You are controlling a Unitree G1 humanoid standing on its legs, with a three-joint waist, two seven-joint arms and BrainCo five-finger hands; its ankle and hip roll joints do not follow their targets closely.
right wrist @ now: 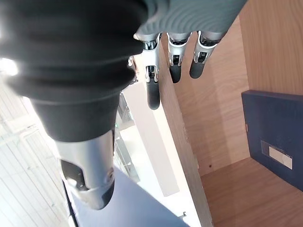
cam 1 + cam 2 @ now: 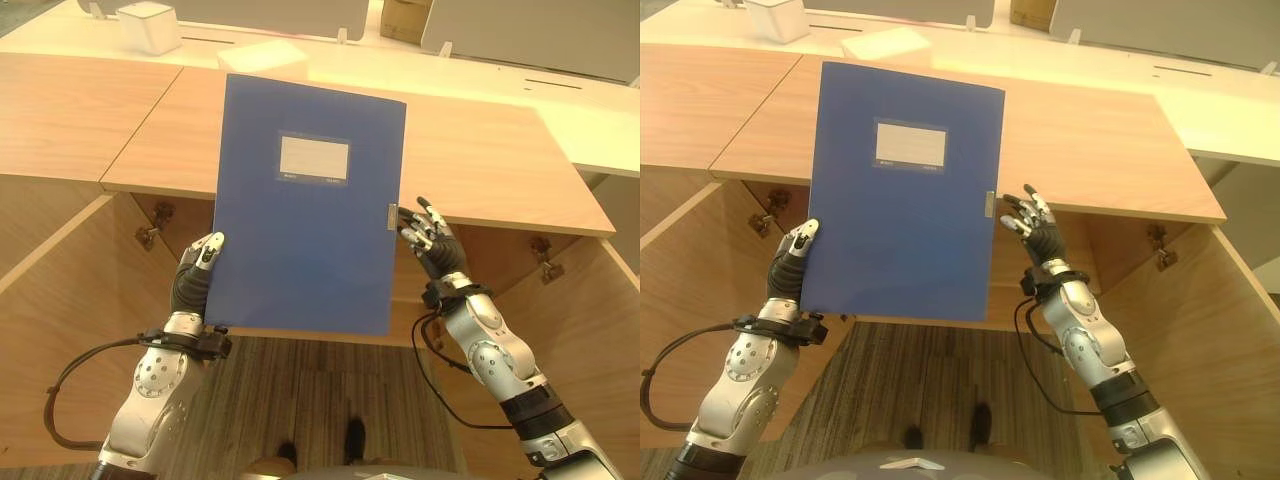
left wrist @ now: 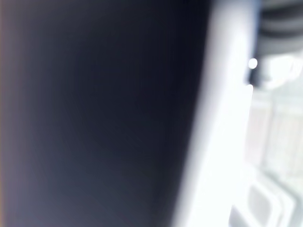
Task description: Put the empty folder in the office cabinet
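Note:
I expect the blue folder (image 2: 306, 230) to stay shut and flat when I push it into the cabinet, because its cover lies flush at the small metal clasp (image 2: 392, 217).
I hold a blue folder (image 2: 300, 230) with a white label upright in the air, in front of the wooden office cabinet (image 2: 480, 150). My left hand (image 2: 195, 280) grips its lower left edge, thumb on the front cover and fingers behind. The folder's dark cover (image 3: 94, 118) lies close against the left wrist view. Beside the right edge, near the small metal clasp, my right hand (image 2: 435, 250) is open with spread fingers. The right wrist view shows these fingers (image 1: 152, 90) straight and holding nothing.
The cabinet's doors stand swung out at left (image 2: 60, 300) and right (image 2: 590, 350). Another blue labelled folder (image 1: 279, 137) stands inside the cabinet. Behind it, a pale desk carries a white box (image 2: 150, 25), a paper stack (image 2: 262, 55) and a cardboard box (image 2: 405, 18).

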